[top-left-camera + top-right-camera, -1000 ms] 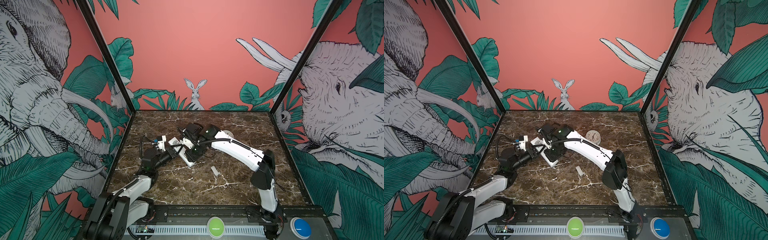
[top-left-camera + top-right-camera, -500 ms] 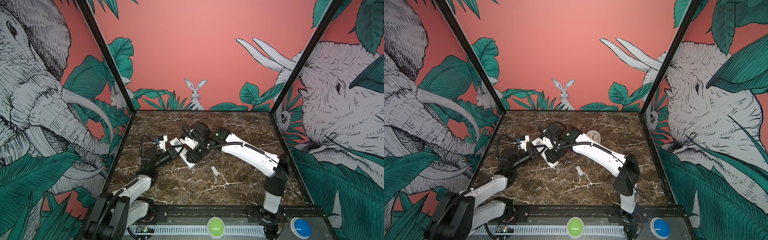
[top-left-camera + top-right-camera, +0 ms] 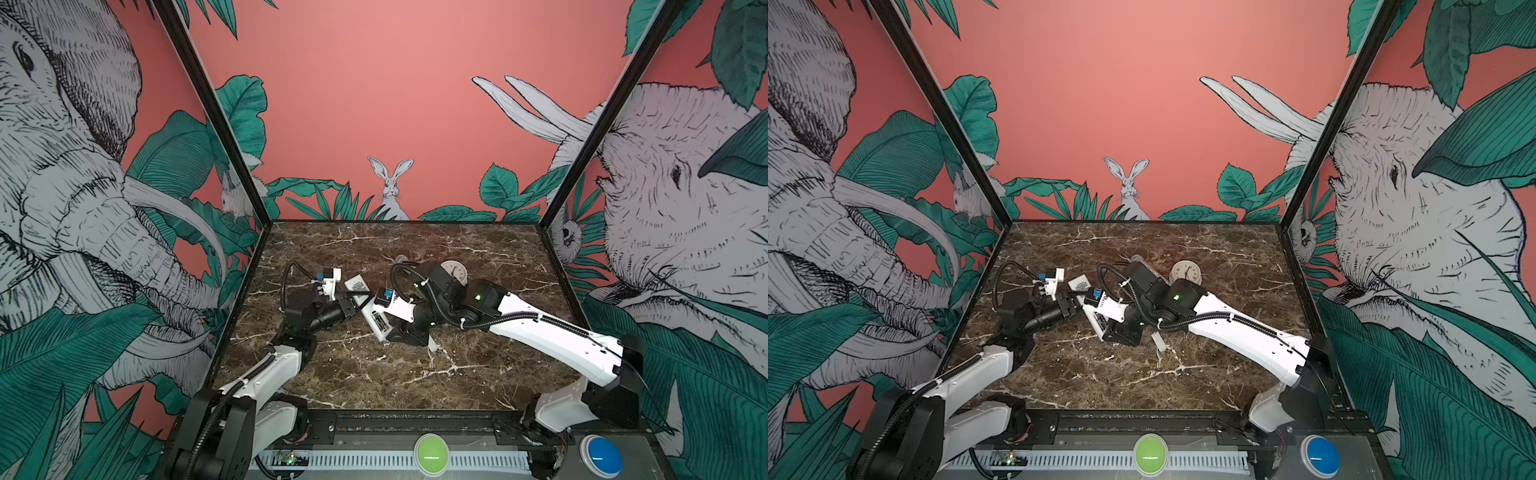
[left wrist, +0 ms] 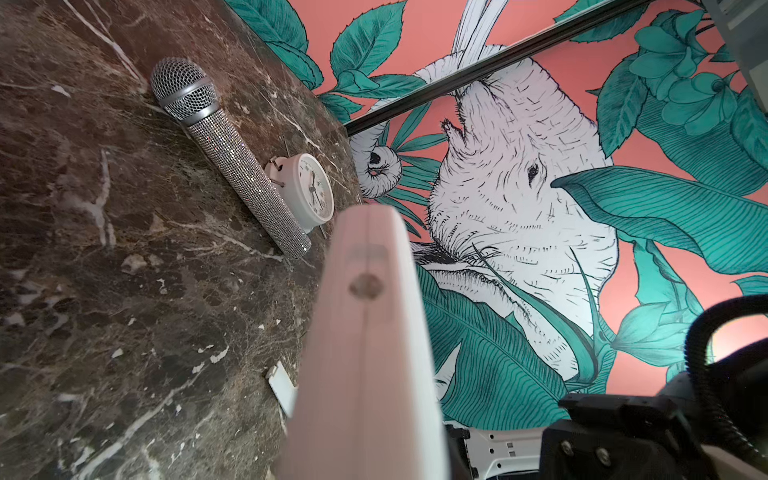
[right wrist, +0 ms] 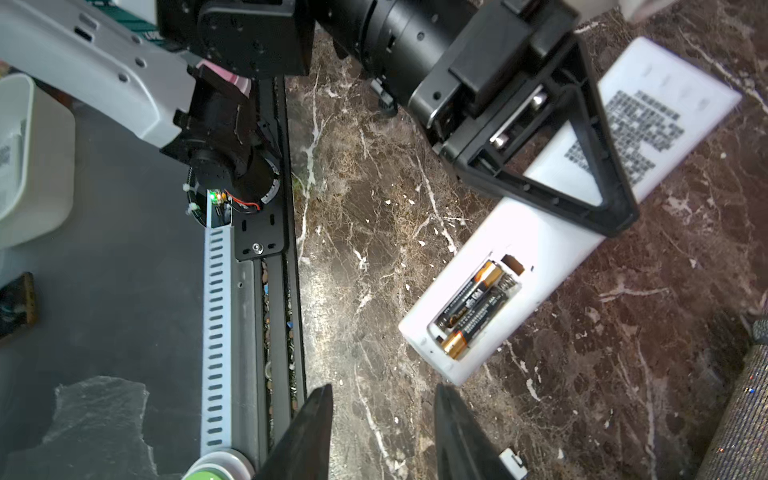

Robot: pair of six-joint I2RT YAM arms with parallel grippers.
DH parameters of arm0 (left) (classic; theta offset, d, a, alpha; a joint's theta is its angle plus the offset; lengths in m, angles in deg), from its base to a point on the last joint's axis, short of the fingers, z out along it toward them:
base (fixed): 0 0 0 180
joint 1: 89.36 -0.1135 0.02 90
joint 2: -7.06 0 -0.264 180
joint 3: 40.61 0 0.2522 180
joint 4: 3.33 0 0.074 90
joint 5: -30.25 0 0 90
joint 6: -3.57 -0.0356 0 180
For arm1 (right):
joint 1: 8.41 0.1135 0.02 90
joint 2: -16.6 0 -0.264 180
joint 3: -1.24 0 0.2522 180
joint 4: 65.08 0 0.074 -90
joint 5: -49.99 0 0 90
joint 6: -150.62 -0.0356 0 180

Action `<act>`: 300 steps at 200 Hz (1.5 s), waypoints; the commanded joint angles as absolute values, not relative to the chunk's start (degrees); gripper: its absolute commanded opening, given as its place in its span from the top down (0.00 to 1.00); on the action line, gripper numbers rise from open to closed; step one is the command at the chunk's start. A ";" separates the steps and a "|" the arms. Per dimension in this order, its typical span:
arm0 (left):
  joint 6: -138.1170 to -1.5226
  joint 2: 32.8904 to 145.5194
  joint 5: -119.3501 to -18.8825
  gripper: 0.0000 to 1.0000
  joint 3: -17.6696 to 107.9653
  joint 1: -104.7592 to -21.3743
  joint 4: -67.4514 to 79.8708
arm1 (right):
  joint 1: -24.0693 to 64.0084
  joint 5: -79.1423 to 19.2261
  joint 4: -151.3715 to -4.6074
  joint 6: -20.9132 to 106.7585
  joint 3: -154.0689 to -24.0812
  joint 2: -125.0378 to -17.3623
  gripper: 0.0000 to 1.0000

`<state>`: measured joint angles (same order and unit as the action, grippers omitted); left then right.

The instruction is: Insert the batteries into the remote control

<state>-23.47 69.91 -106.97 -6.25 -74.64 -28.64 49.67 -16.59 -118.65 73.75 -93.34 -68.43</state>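
One battery's gold end (image 5: 455, 345) is sitting high at the edge of the remote control's bay, so next I close my right gripper and push that gold end down before I get the battery cover (image 3: 1158, 342).
The white remote control (image 5: 536, 232) is held back up above the marble, its battery bay uncovered. Two batteries (image 5: 473, 305), black with gold ends, sit side by side in the bay. My left gripper (image 5: 582, 166) is shut on the remote's middle, one triangular finger across its back. In both top views the remote (image 3: 372, 309) (image 3: 1092, 309) slants between the two arms. In the left wrist view its blurred edge (image 4: 365, 353) fills the centre and hides the jaws. My right gripper (image 5: 384, 405) is open and empty over bare marble, just off the remote's battery end.
A small white battery cover (image 3: 432, 343) (image 5: 513, 461) lies on the marble beside my right gripper. A glittery silver microphone (image 4: 224, 153) and a round white clock (image 4: 311, 193) lie behind. Green (image 3: 431, 455) and blue (image 3: 600, 455) buttons sit on the front rail.
My right gripper has drawn back off the remote toward the front and its jaws have spread wider; that arm's elbow swung right and down. The left gripper has kept its grip.
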 commanded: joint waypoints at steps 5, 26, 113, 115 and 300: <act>-23.92 68.15 -109.38 1.00 -4.50 -74.44 -29.14 | 49.93 -15.61 -115.12 84.33 -91.24 -66.98 0.55; -24.05 68.22 -109.72 1.00 -4.48 -74.46 -28.99 | 49.87 -16.65 -115.75 88.01 -90.82 -67.57 0.56; -23.65 67.62 -110.20 1.00 -5.23 -74.44 -30.01 | 49.90 -18.48 -114.56 94.12 -92.77 -71.60 0.69; -23.60 67.66 -110.19 1.00 -5.28 -74.42 -30.07 | 49.89 -18.52 -114.53 94.18 -92.70 -71.61 0.70; -23.32 66.66 -110.20 1.00 -5.60 -74.39 -30.17 | 49.94 -22.62 -110.48 94.11 -92.75 -76.44 0.84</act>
<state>-23.99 67.97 -108.65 -6.25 -74.66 -28.27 49.69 -21.40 -112.60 94.12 -91.24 -73.96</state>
